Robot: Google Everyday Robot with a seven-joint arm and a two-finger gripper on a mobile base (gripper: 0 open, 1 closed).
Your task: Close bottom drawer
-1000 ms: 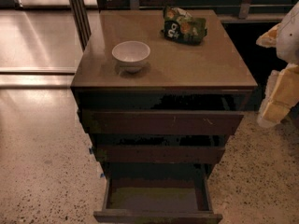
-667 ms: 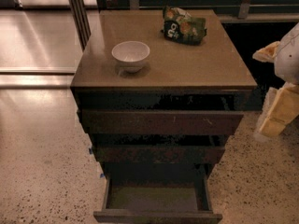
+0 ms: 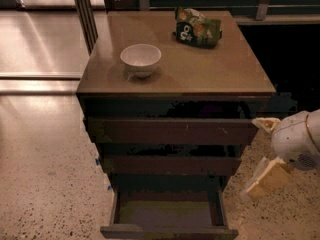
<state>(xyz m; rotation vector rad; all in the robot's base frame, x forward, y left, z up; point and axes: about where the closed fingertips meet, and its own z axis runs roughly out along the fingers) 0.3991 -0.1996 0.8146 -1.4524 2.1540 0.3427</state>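
Observation:
My gripper will push the corner of the front panel on the bottom drawer [image 3: 170,232]. The bottom drawer will slide in squarely, because the straight sides [image 3: 218,205] run back under the middle drawer.
The bottom drawer [image 3: 167,215] of the dark brown cabinet is pulled far out at the lower edge of the camera view, showing its dull grey-brown inner floor. Its front panel [image 3: 169,232] is nearest to me. The middle drawer front [image 3: 170,165] and the top, widest drawer front [image 3: 172,131] stand out only a little. My gripper [image 3: 263,154] hangs to the right of the cabinet, level with the middle drawer and above and right of the bottom drawer. Its two pale fingers [image 3: 264,180] are spread apart and hold nothing.
A white bowl [image 3: 140,59] and a green snack bag [image 3: 197,29] sit on the cabinet top [image 3: 200,69]. A metal post [image 3: 85,14] stands at the back left. Speckled floor [image 3: 45,184] lies left and right of the cabinet.
My gripper has moved down and a little to the left along the cabinet's right side. The drawers, bowl and bag have not moved.

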